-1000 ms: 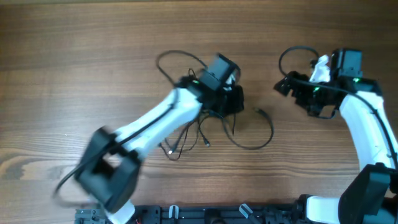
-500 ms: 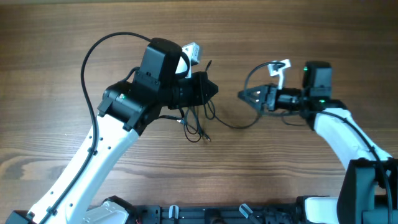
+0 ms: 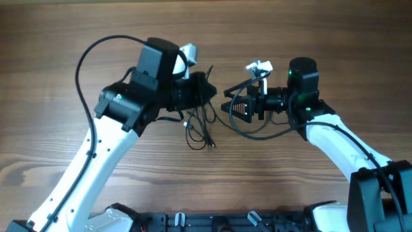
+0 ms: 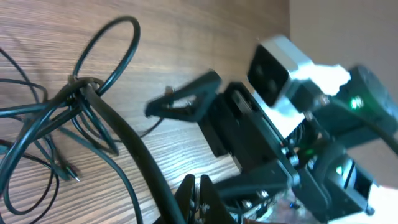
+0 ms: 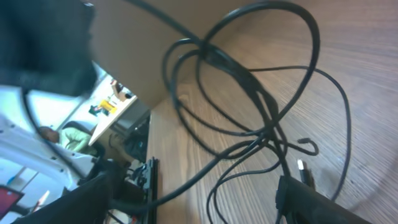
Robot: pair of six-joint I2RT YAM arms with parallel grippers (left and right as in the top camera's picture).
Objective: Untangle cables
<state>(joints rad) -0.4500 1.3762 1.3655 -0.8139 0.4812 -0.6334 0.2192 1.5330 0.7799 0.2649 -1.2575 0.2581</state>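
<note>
My left gripper should pull the strand of cable back and up before my right gripper reaches for the tangle, because the knot hangs bunched below my left gripper.
The cables are thin dark cords knotted together on the wooden table, with small plug ends at the front. One loop trails right under the right arm. My left gripper is shut just above the tangle. In the left wrist view a cable rises from the knot to the shut gripper. My right gripper faces it from the right, open, fingers apart. In the right wrist view the gripper stands wide with cable strands and a plug in front of it.
The arms' own thicker black cable arcs over the left arm. A black rail runs along the table's front edge. The two grippers stand close together, tip to tip, over the middle of the wooden table.
The right gripper has swung left from the far right to just beside the left gripper. The left arm rose and pulled slightly left, and the cords bunched up under it.
</note>
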